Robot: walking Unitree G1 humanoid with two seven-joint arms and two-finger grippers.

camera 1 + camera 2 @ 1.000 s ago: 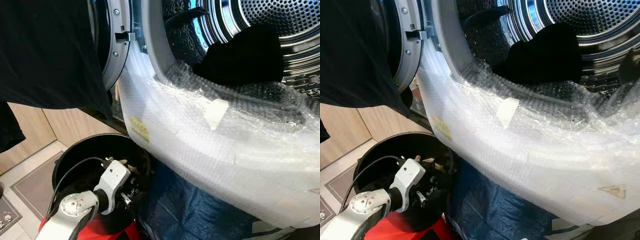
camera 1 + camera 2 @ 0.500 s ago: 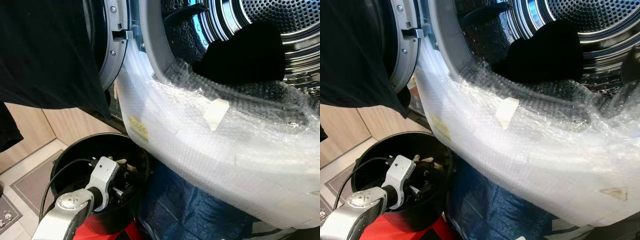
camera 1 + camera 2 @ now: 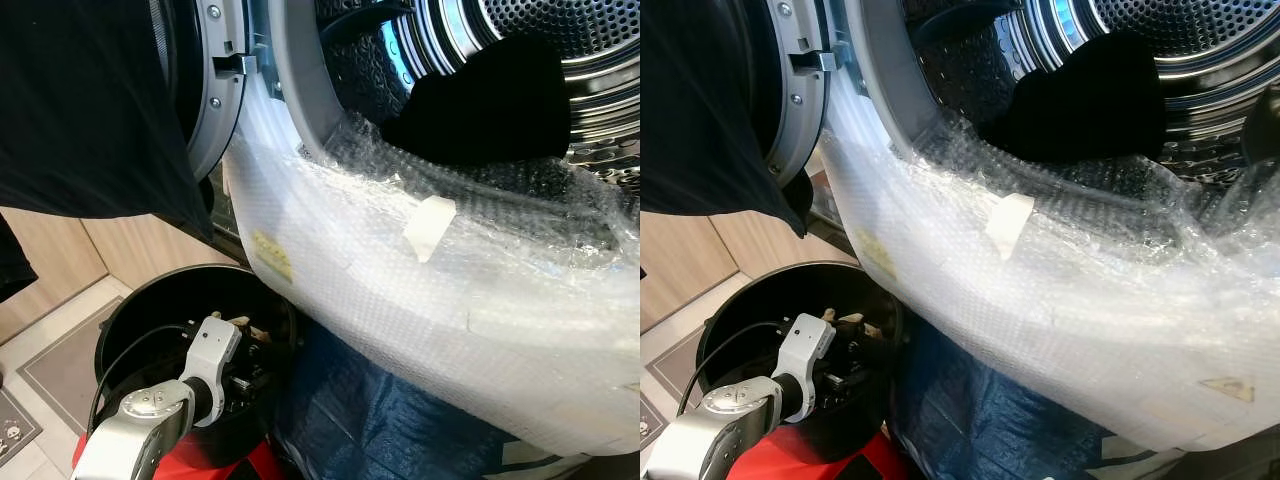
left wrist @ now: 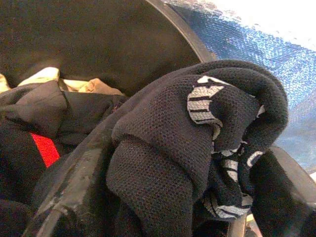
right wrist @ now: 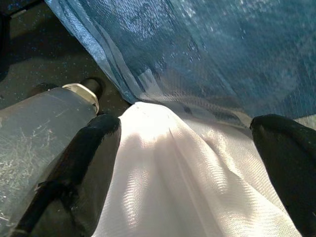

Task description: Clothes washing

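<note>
I expect the black knit garment (image 4: 165, 138) to come away and leave the red-striped cloth (image 4: 45, 148) behind when I lift the garment, because it lies loosely over that cloth.
The washer's steel drum (image 3: 590, 40) stands open, with a black garment (image 3: 480, 100) lying at its mouth. Below and to the left is a black bucket (image 3: 125, 305) holding dark clothes. My left gripper (image 3: 250, 350) reaches down into it. In the left wrist view, my left gripper (image 4: 177, 197) is wide open. A dark knit garment with white markings (image 4: 163, 128) is bunched between its fingers (image 4: 74, 187). My right gripper (image 5: 187, 163) hangs open over a white cloth (image 5: 168, 192).
Bubble wrap (image 3: 400, 300) covers the washer's front rim. The open door (image 3: 215, 90) is at the left, with a black cloth (image 3: 90, 110) hanging in front of it. Blue mesh fabric (image 3: 380, 420) lies under the washer beside the bucket. Wooden panels and floor tiles are at the left.
My left arm has drawn back slightly to the left and sunk lower into the bucket. The whole view has shifted a little.
</note>
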